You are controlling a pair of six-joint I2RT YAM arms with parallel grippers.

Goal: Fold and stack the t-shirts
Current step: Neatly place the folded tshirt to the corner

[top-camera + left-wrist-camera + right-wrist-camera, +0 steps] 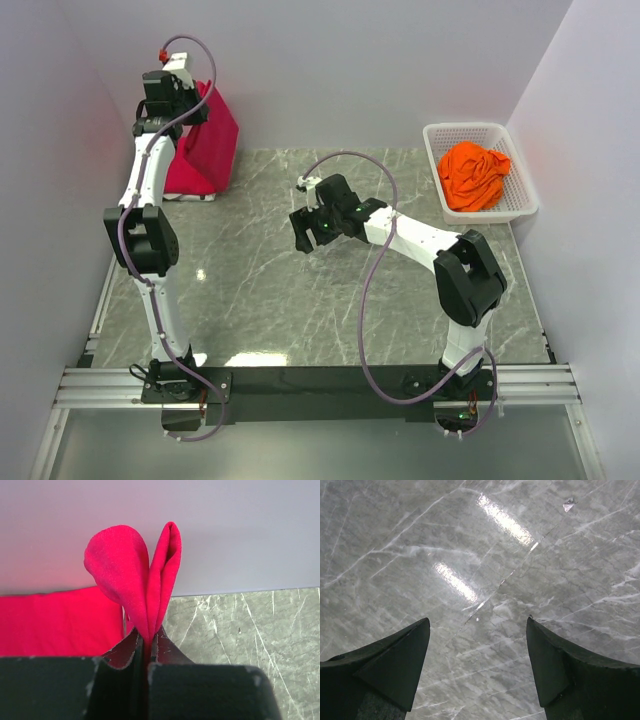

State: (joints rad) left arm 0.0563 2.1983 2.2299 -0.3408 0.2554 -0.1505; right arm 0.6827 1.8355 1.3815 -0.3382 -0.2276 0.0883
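I keep lowering the pinched fold with my left gripper toward the red cloth's corner until the fold lies flat, as the red t-shirt's lower end (197,180) is resting on the red cloth.
A crimson red t-shirt (205,145) hangs at the table's far left corner, lifted by my left gripper (190,108), with its lower end resting on the table. In the left wrist view the jaws of my left gripper (147,641) are shut on a pinched fold of that red t-shirt (135,575), which sticks up past the fingertips. A bright orange t-shirt (473,176) lies crumpled in the white basket (521,168) at the far right. My right gripper (306,228) hovers over the middle of the table, and in its own view that right gripper (478,645) is open over bare marble.
The white lattice basket stands against the right wall at the back. Grey walls close in on the left, back and right. More red cloth (55,625) lies on the table below the left gripper.
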